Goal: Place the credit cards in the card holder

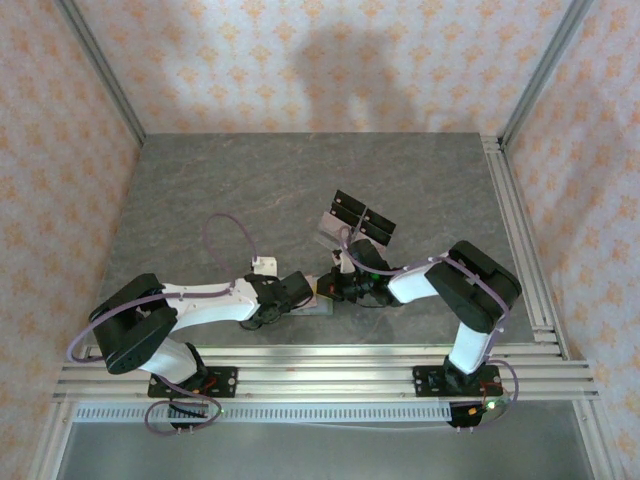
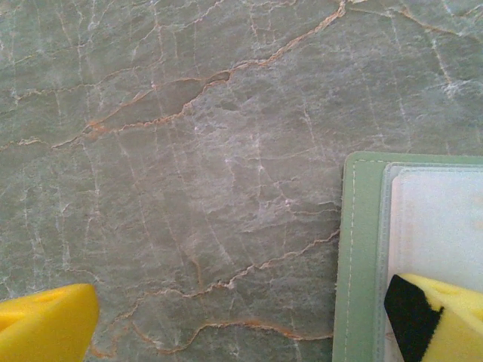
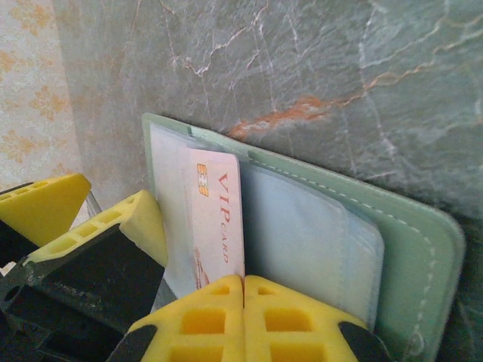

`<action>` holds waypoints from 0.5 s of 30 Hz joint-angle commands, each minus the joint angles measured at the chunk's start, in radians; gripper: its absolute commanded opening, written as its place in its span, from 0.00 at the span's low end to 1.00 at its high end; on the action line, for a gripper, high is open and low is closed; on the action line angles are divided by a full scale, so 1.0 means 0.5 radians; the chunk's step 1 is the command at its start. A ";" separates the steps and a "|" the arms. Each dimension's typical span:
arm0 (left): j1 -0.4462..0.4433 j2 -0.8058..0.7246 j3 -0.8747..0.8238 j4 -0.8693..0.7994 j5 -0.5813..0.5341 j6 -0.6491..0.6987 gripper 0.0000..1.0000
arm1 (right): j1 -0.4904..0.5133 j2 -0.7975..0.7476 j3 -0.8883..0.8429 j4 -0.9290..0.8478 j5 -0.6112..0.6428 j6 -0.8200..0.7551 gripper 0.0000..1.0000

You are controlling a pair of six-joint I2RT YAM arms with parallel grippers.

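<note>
Next, my right gripper lets go of the pink credit card [image 3: 216,211] and pushes its exposed edge [image 3: 241,226] with closed fingers, because the card is only partway in the clear pocket.
The card holder [image 3: 407,241] lies open on the marble table, a sage-green wallet with clear inner pockets. My right gripper [image 3: 243,302] is shut on a pale pink credit card [image 3: 219,219] printed "VIP card". The card stands on edge against the wallet's left pockets. My left gripper [image 2: 241,324] is open, and one of its fingertips [image 2: 438,317] rests on the card holder [image 2: 362,256] near its left edge. The other fingertip is over bare table. From above, both grippers [image 1: 305,290] [image 1: 345,285] meet over the card holder [image 1: 318,303]. Four black credit cards [image 1: 347,208] [image 1: 378,228] sit on a stand behind.
The clear acrylic tiered stand [image 1: 335,235] stands just beyond the grippers at mid-table. Aluminium rails [image 1: 520,240] run along the right and near edges. Patterned walls enclose the table on three sides.
</note>
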 commanded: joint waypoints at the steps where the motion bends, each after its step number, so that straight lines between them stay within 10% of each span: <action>1: -0.022 -0.028 -0.050 -0.081 -0.015 -0.029 1.00 | 0.032 -0.030 0.010 -0.134 0.096 -0.033 0.00; 15: -0.027 -0.022 -0.050 -0.065 -0.007 -0.018 1.00 | 0.094 -0.047 0.039 -0.203 0.091 -0.067 0.00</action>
